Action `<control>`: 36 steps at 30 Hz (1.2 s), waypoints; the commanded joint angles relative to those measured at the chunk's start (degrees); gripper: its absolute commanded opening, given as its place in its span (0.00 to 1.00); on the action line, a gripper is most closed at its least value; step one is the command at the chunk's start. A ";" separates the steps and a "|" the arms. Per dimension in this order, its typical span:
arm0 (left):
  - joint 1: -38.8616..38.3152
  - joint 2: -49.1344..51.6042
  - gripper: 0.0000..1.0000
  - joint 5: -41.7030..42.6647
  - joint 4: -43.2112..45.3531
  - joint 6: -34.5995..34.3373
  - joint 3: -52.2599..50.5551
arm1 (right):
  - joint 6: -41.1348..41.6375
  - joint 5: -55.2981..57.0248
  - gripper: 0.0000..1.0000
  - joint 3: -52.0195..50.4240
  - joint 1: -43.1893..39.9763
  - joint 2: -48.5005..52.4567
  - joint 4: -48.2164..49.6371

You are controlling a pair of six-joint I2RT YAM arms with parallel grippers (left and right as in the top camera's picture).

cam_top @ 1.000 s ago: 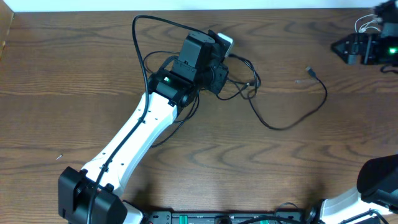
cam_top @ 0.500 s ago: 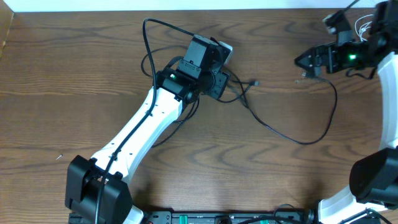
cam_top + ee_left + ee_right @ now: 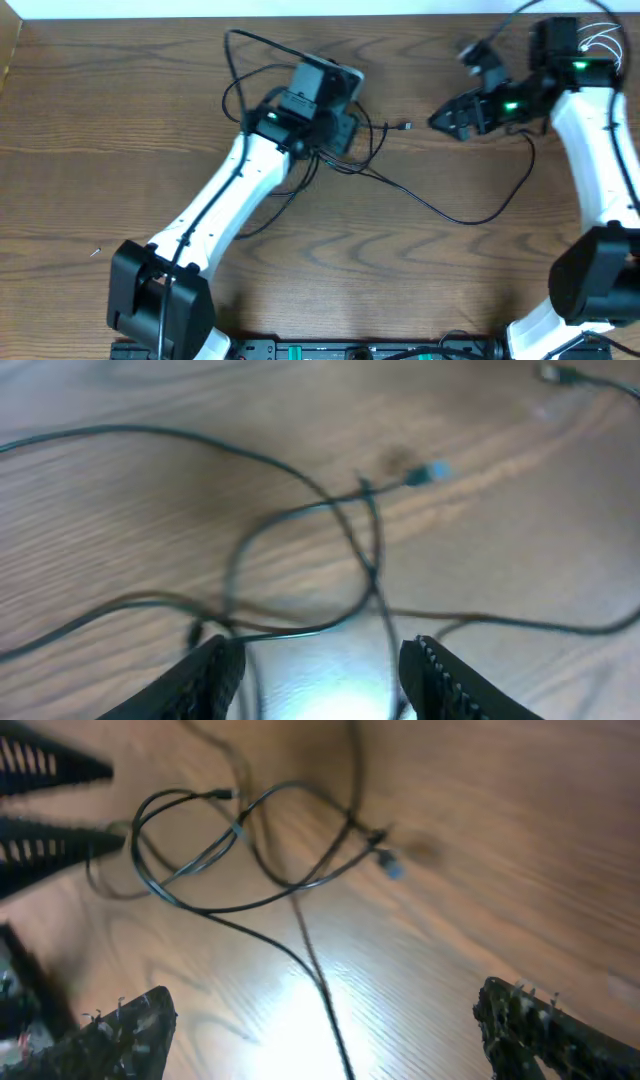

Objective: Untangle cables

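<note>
My left gripper is hovering open above the tangle's loops (image 3: 347,165), so it should move away first, and my right gripper should work the black cable (image 3: 376,177) next to them.
The black cable (image 3: 445,214) lies in a tangle of loops (image 3: 352,160) by my left gripper, then sweeps right and up under the right arm. One small plug (image 3: 405,126) points right of the tangle. My left gripper (image 3: 345,128) is open above the loops (image 3: 300,560), with nothing between its fingers (image 3: 325,652). My right gripper (image 3: 445,122) is open and faces the tangle from the right. In the right wrist view the black cable (image 3: 320,985) runs on the table between its wide fingers (image 3: 325,1015), untouched. The white cable lies coiled at the back right, by the right arm.
The wooden table (image 3: 100,140) carries only the cables. The left arm's thicker black wire (image 3: 235,60) arcs above its wrist. My left fingers show at the top left of the right wrist view (image 3: 50,805). A second plug (image 3: 555,372) lies far right.
My right arm has swung left from the far right edge to just right of the tangle. The cable's right bend has shifted with it. My left gripper has moved slightly left.
</note>
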 commanded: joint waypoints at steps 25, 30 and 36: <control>13.68 -5.44 0.58 0.37 -1.44 -4.13 -0.04 | -15.61 7.58 0.86 -0.94 24.41 23.69 -3.91; 13.68 -5.44 0.58 0.37 -1.44 -4.13 -0.04 | -15.58 7.61 0.81 -0.92 25.75 23.69 -3.93; 13.68 -5.44 0.58 0.37 -1.46 -4.13 -0.04 | -15.37 7.58 0.60 -0.94 26.91 23.69 -3.91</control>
